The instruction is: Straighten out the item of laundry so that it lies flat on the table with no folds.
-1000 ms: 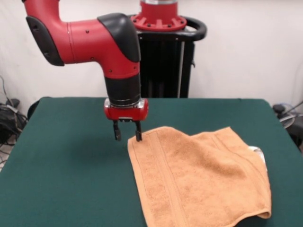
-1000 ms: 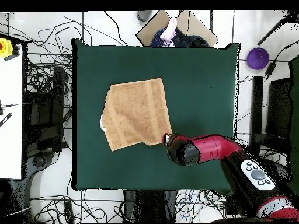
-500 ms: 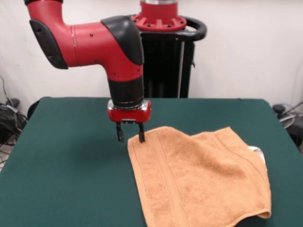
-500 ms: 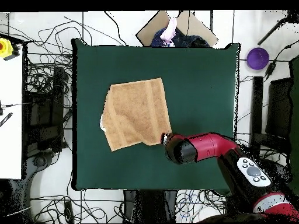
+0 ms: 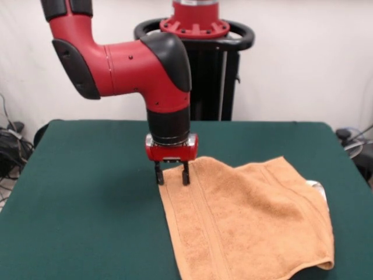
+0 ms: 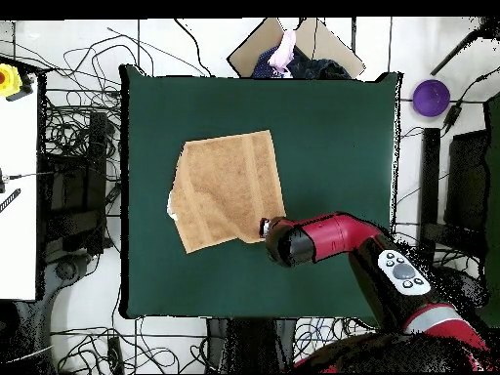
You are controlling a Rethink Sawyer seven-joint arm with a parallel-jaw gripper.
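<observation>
My gripper will pull the towel's corner, and the whole towel (image 5: 250, 216) will slide along and flatten out, because the towel's far edge dips in a slack wave (image 5: 235, 168).
The item of laundry (image 5: 245, 216), an orange-tan towel, lies on the green table (image 5: 81, 198) at the right of the front view. Its right side is folded over and rumpled, and a white tag (image 5: 315, 185) pokes out there. My gripper (image 5: 172, 175) points straight down at the towel's far left corner. It is open, with one fingertip (image 5: 158, 177) just off the left edge and the other on the cloth. In the overhead view the gripper (image 6: 264, 229) sits at the towel's (image 6: 229, 186) lower right corner. Whether the tips touch the cloth I cannot tell.
Bare green table (image 6: 332, 137) surrounds the towel on all sides. Off the table lie cables, a cardboard box (image 6: 293, 44) at the top, a purple object (image 6: 431, 97) at the right and a white bench (image 6: 20, 186) at the left.
The gripper has moved right in the front view and come down, from beside the towel's corner to over its edge. The towel has not moved.
</observation>
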